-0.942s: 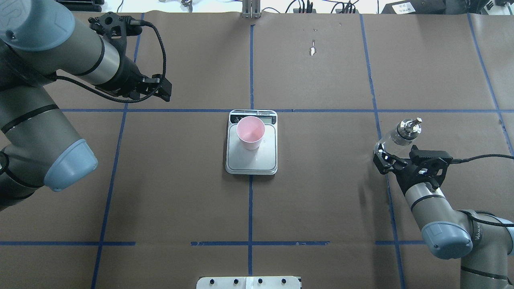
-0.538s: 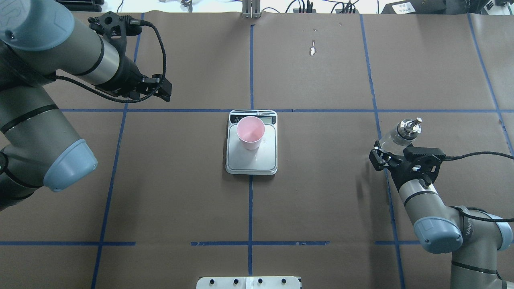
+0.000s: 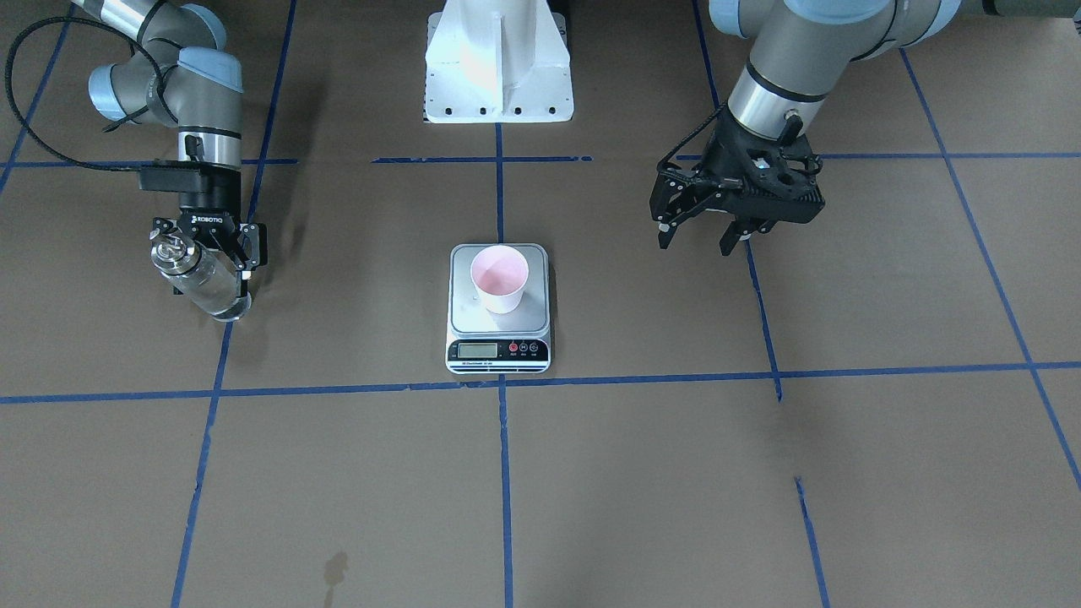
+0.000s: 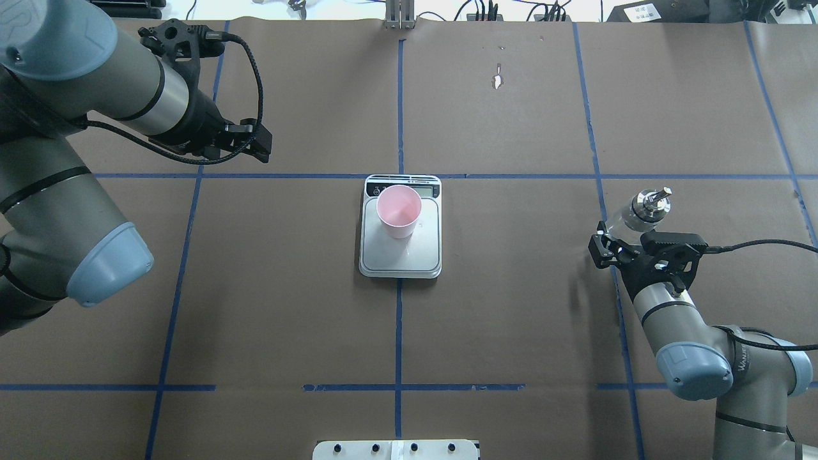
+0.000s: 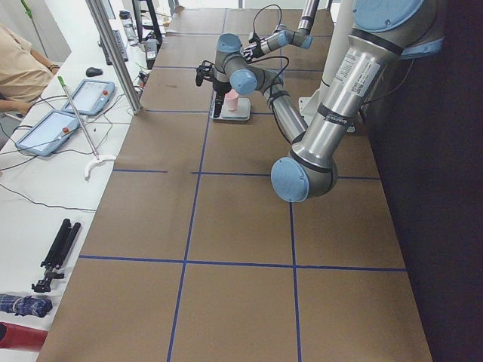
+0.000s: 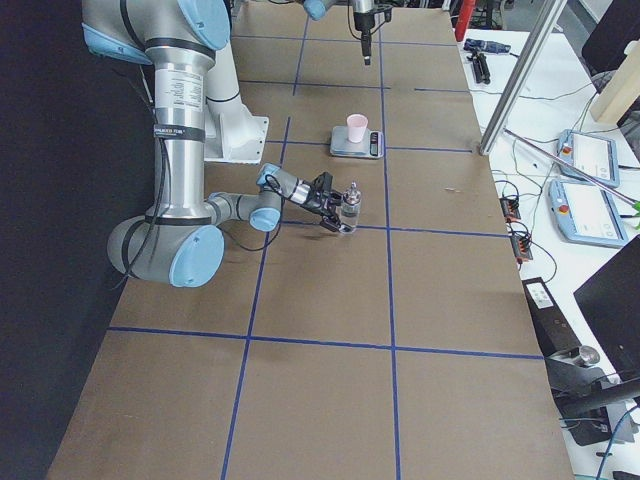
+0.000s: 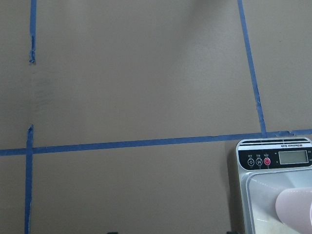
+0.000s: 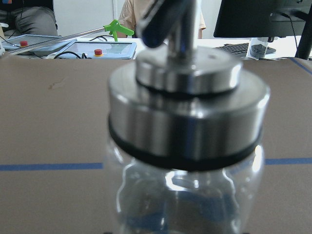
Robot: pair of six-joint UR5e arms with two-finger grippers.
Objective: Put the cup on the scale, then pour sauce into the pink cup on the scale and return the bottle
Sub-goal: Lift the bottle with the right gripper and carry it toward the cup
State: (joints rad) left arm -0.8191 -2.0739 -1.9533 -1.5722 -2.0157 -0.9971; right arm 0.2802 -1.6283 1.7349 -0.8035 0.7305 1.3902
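The silver cap (image 8: 187, 117) has a narrow spout (image 8: 182, 32) sticking out of it, so I expect the cap to stay on the bottle when I tip the bottle to pour.
The pale pink cup (image 4: 399, 211) stands upright on the silver scale (image 4: 422, 255) at the table's middle; both show in the front view, cup (image 3: 499, 279) on scale (image 3: 498, 350). The clear glass bottle (image 4: 639, 214) with a silver spout cap stands upright on the table at the right; it also shows in the front view (image 3: 203, 283). My right gripper (image 3: 207, 245) is open, with its fingers on either side of the bottle. The right wrist view shows the bottle's cap (image 8: 187, 112) very close. My left gripper (image 3: 699, 245) is open and empty, above the table, left of the scale.
Blue tape lines (image 4: 399, 332) cross the brown table cover. The robot's white base (image 3: 498, 67) stands behind the scale. The left wrist view shows the scale's display corner (image 7: 273, 158). Operators' desks with tablets (image 6: 585, 155) lie beyond the table's far edge.
My right gripper and forearm have shifted a little to the left. The bottle, cup and scale have stayed in place. The left arm has barely moved.
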